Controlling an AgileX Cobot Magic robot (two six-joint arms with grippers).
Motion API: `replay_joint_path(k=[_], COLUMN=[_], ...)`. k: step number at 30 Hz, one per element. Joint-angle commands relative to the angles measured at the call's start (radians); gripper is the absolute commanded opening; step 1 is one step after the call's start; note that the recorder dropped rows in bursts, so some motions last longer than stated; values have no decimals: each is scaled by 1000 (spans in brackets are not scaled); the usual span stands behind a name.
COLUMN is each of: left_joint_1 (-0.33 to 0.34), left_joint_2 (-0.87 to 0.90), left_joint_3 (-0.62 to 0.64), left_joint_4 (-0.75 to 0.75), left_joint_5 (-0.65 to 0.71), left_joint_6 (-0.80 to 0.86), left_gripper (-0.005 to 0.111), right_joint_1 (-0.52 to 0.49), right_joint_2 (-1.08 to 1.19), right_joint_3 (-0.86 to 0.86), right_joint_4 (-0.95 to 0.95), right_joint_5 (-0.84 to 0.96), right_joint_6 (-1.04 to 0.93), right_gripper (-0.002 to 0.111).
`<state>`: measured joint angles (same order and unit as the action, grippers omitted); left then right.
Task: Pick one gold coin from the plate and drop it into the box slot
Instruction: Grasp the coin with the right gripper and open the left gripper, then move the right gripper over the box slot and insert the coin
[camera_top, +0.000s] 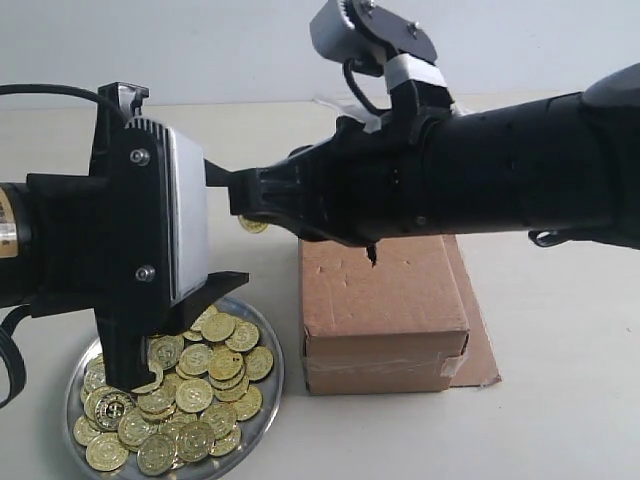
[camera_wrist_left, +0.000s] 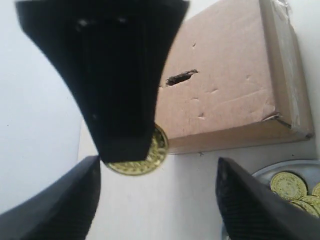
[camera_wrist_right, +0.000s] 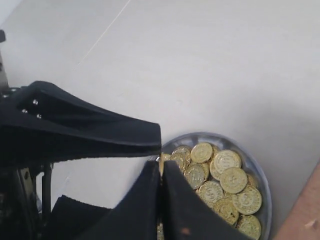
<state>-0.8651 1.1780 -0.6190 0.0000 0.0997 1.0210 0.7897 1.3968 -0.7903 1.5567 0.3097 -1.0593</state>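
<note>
My left gripper should move away before the coin goes to the box slot, because it is open and its fingers are on both sides of the gold coin in my right gripper.
My right gripper reaches across from the right and is shut on one gold coin, held in the air left of the box. In the left wrist view the coin hangs under the right gripper's black fingers, off the box's near edge. The box slot is a dark slit in the box top. My left gripper is open, its fingers spread wide either side of the held coin. The silver plate holds several more gold coins below the left arm.
A flat brown cardboard sheet lies under the box and sticks out on its right. The right wrist view shows the plate's rim past the right gripper, with a left finger crossing above it. The table around is pale.
</note>
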Motion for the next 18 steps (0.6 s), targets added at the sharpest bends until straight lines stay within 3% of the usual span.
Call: replay_joint_path(k=[1,6,11,15,18], left_joint_1=[20,66,113,119,119], left_joint_2=[-9,-50,-131,-198,-232], left_joint_3=[2,2,2,2,2], left_joint_4=[-15,-15,-15,-15,-15], left_joint_5=[15,83,153,224,291], left_joint_6=[-23,-187,-282,-317,-323], left_gripper=[70,70,69,55,47], right_joint_1=[2,2,2,2,2], right_joint_2=[-61,-69,-66,-12,52], right_joint_3=[-6,-6,-18,-113,-215], right_joint_4=[-119,-519,-1094,-1634,-1867], right_joint_5=[-62,-106,-105,107,318], right_joint_6=[89,459,989,1432,1644], right_gripper=[0,0,0,0,0])
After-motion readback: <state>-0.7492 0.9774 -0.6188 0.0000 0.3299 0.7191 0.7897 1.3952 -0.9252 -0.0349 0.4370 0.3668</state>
